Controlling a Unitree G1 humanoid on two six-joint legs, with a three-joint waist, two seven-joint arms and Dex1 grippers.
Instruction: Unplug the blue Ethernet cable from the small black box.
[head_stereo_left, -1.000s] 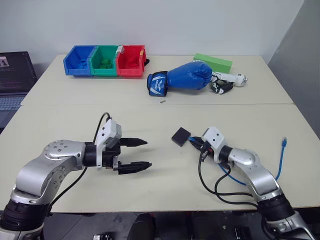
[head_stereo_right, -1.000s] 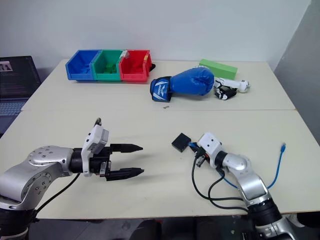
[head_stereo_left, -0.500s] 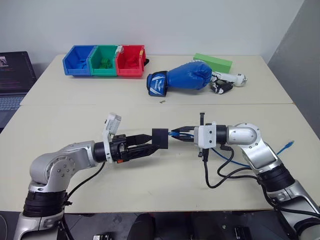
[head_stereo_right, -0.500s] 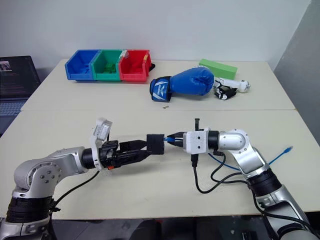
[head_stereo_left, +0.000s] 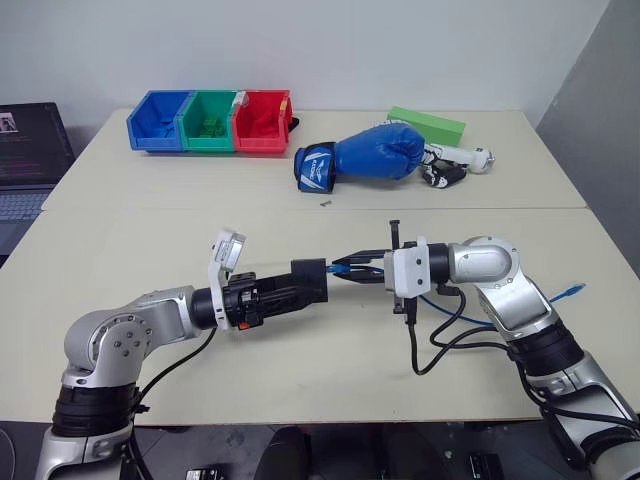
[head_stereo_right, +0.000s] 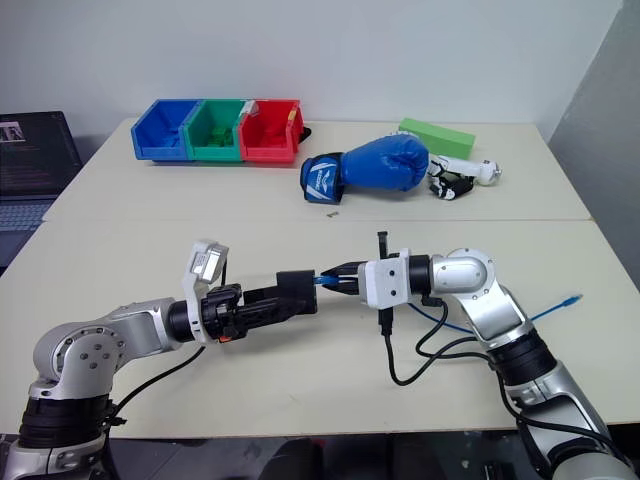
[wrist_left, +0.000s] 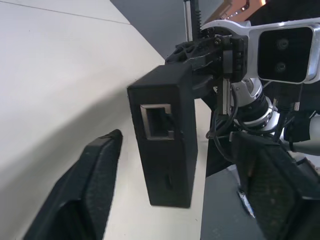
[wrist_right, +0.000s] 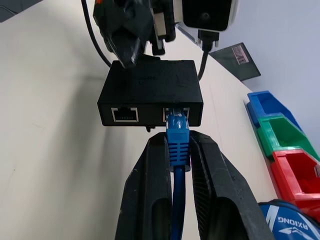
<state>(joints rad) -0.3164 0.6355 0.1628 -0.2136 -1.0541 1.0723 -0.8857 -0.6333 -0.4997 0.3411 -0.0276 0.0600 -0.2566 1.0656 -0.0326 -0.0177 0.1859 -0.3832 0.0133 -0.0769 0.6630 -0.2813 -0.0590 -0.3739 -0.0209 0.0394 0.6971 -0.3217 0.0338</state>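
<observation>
I should hold the small black box with my left gripper while my right gripper is on the plug's sides (wrist_right: 169, 140), before my right gripper turns to squeeze the plug's top and bottom (wrist_right: 178, 149).
The small black box (head_stereo_left: 311, 277) hangs above the table between my two arms. The blue Ethernet cable's plug (wrist_right: 177, 131) sits in one of the box's ports, and my right gripper (head_stereo_left: 352, 268) is shut on that plug. Behind the right arm the blue Ethernet cable (head_stereo_left: 470, 322) trails to its free end (head_stereo_left: 572, 291) on the table. My left gripper (head_stereo_left: 297, 285) points at the box from the other side. Its fingers (wrist_left: 97, 165) straddle the box (wrist_left: 165, 145) with a gap on each side.
Blue, green and red bins (head_stereo_left: 210, 120) stand at the back left. A blue boxing glove (head_stereo_left: 365, 155), a green block (head_stereo_left: 427, 123) and a small white and black item (head_stereo_left: 455, 162) lie at the back. A laptop (head_stereo_left: 25, 150) sits far left. Black cables (head_stereo_left: 440, 350) loop under my right arm.
My right gripper lifted the box off the table by the plug and swung it left. The left gripper rolled, came up to the box, and its fingers narrowed around it.
</observation>
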